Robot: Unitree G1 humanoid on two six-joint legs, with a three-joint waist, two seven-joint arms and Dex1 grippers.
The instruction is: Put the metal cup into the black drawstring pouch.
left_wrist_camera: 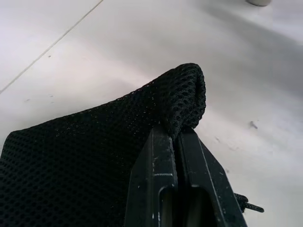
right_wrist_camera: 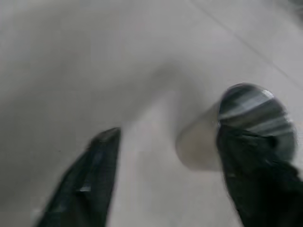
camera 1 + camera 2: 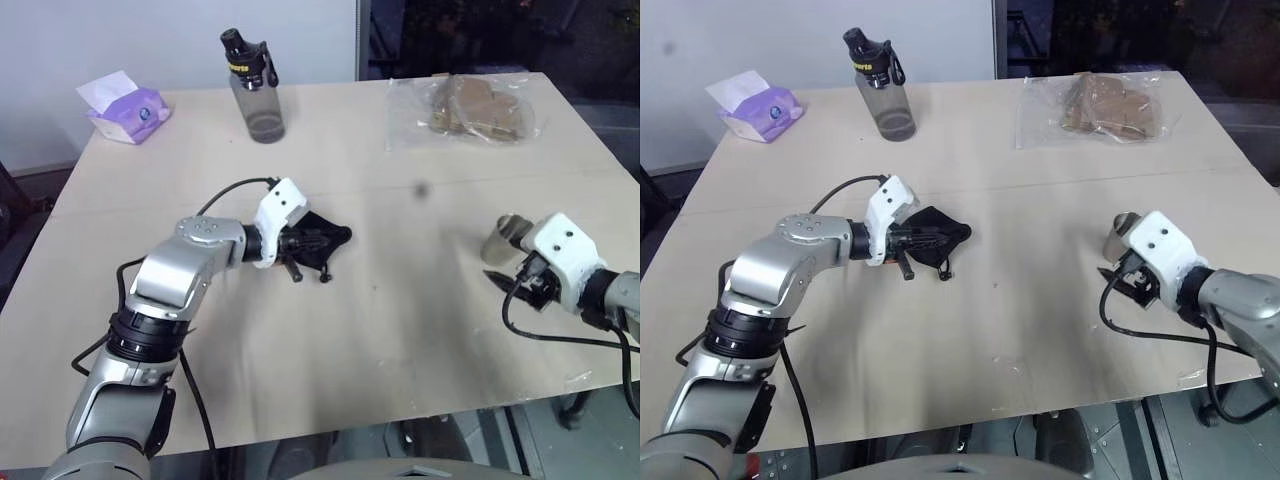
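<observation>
My right gripper should come over the metal cup at its opening, put one finger inside and pinch the cup's side, because the cup stands beyond the ends of my fingers, off toward that finger.
The black drawstring pouch [image 3: 328,236] hangs just above the middle of the table, with my left gripper [image 3: 305,243] shut on its mesh edge. In the left wrist view the two fingers [image 1: 161,161] press together on a fold of the pouch [image 1: 94,156], and a bit of cord shows beside them. The metal cup [image 3: 503,238] stands on the table at the right. My right gripper [image 3: 505,282] is just in front of it, open. In the right wrist view the cup [image 2: 203,139] sits beyond the fingertips, close to one finger [image 2: 255,179], with the other finger [image 2: 90,179] well apart.
A grey bottle with a black cap [image 3: 258,95] stands at the back. A purple tissue pack [image 3: 128,108] lies at the back left and a clear plastic bag of brown contents [image 3: 470,110] at the back right. The table's front edge [image 3: 400,415] runs below both arms.
</observation>
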